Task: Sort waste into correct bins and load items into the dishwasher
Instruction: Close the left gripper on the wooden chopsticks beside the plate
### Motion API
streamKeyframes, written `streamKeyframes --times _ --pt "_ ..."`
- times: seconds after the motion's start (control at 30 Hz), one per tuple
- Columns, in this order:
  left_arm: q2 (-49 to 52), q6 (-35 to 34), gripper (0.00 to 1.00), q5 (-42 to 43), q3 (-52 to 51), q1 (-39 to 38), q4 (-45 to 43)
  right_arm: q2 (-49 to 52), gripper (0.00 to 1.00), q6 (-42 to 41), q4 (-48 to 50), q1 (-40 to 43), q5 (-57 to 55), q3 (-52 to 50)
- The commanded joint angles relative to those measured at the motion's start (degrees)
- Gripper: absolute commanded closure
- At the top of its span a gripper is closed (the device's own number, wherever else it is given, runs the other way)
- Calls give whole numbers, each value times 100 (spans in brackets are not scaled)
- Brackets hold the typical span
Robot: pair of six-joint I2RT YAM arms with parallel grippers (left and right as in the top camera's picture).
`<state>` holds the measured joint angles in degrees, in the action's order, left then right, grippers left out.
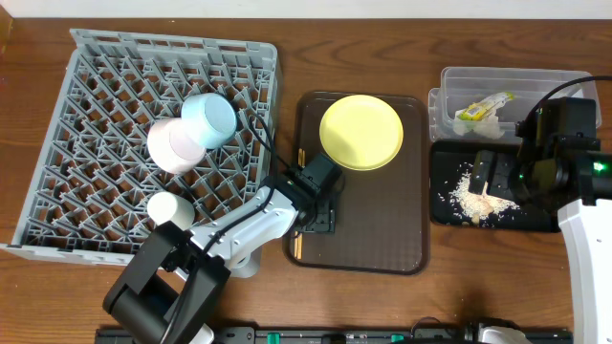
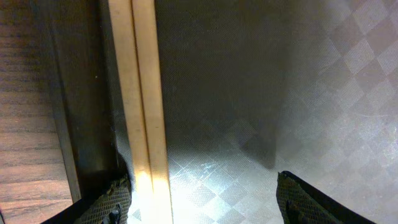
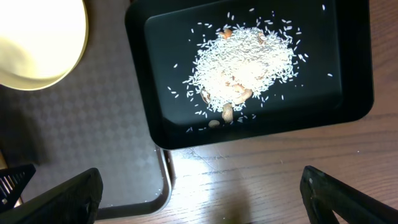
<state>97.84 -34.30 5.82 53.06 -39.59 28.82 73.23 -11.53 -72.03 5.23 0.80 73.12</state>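
My left gripper should pull the inner chopstick [image 2: 152, 96] away from the brown tray's rim and raise it alone, since the chopsticks lie tight together [image 2: 141, 81] along the tray's rim.
The thin wooden chopsticks [image 2: 143, 93] lie side by side along the left rim of the brown tray [image 1: 382, 229]. My left gripper [image 2: 205, 205] hangs low over them and stands open, with the sticks just inside its left finger [image 2: 112, 202]. In the overhead view that left gripper [image 1: 316, 218] is at the tray's left side. The yellow plate [image 1: 360, 132] rests on the brown tray. The blue bowl [image 1: 208, 119], pink bowl [image 1: 177, 145] and white cup [image 1: 170, 210] sit in the grey dish rack [image 1: 105, 86]. My right gripper [image 3: 205, 202] is open and empty near the black tray [image 3: 354, 74], which holds rice crumbs [image 3: 242, 62].
The clear tub [image 1: 535, 81] at the back right holds the green-yellow wrapper [image 1: 483, 107]. The black tray [image 1: 535, 215] sits right of the brown tray with no gap of wooden table [image 3: 261, 180] between them. The left arm [image 1: 229, 234] stretches along the rack's front right corner.
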Motion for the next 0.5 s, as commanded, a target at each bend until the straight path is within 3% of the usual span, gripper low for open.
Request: streamKeyframes --times 0.0,0.47 --pt "-20 17 25 -33 -44 -13 20 -15 1 -44 -11 22 -33 68" --pt "-673 103 25 -205 74 -35 22 -15 1 -44 -22 22 -28 68"
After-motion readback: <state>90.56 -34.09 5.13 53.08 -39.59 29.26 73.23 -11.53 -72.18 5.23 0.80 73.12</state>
